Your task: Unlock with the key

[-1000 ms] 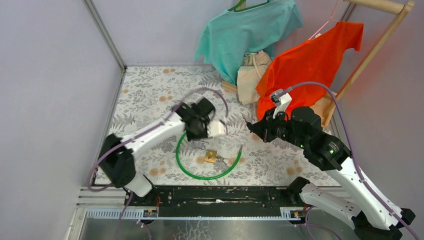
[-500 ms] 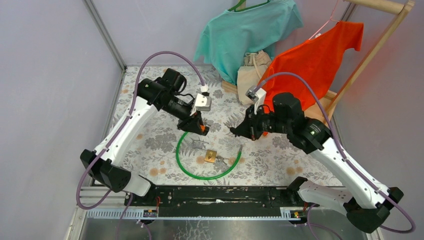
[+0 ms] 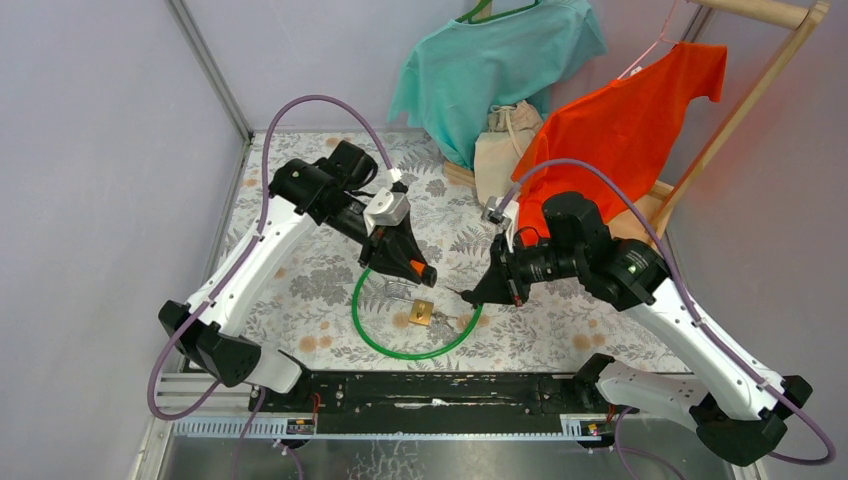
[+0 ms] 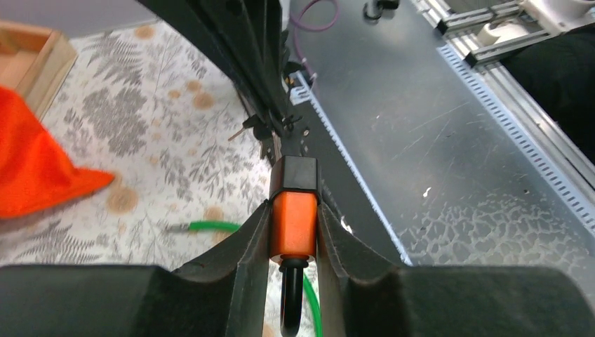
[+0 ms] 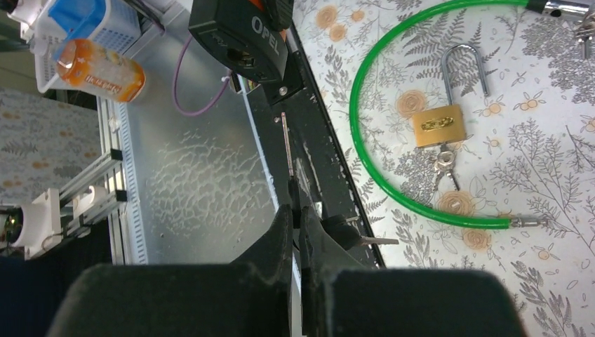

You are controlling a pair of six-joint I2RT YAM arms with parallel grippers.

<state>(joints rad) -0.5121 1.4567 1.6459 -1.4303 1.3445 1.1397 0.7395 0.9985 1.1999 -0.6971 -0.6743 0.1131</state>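
My right gripper is about to push in, but the lock's keyhole point(image 5: 242, 59) is slanted away from the key's tip, so next my left gripper turns the lock square to the metal blade point(image 5: 287, 142) first.
An orange lock point(image 4: 295, 223) with a black end cap and a black shackle point(image 4: 292, 298) sits clamped between my left gripper's point(image 4: 295, 235) jaws. In the top view this gripper point(image 3: 412, 268) hangs over the green loop's far side, with the lock point(image 3: 418, 268) pointing right. My right gripper point(image 3: 470, 294) faces it from the right, shut on a small key point(image 5: 351, 230) whose metal blade points ahead from the fingertips, while a second key with a black head sticks out beside the fingers point(image 5: 281, 232). The lock's black end point(image 5: 238, 42) shows at the top of the right wrist view.
A brass padlock point(image 3: 421, 312) with several keys point(image 5: 443, 170) lies inside a green cable loop point(image 3: 400, 345) on the floral mat. At the back hang a teal shirt point(image 3: 500, 70) and an orange shirt point(image 3: 620, 120) on a wooden rack point(image 3: 745, 100), beside a beige bag point(image 3: 505, 150).
Both arms swung into a facing pose. In the last half second my left gripper brought the orange lock to the right, and my right gripper moved toward the front with the key.
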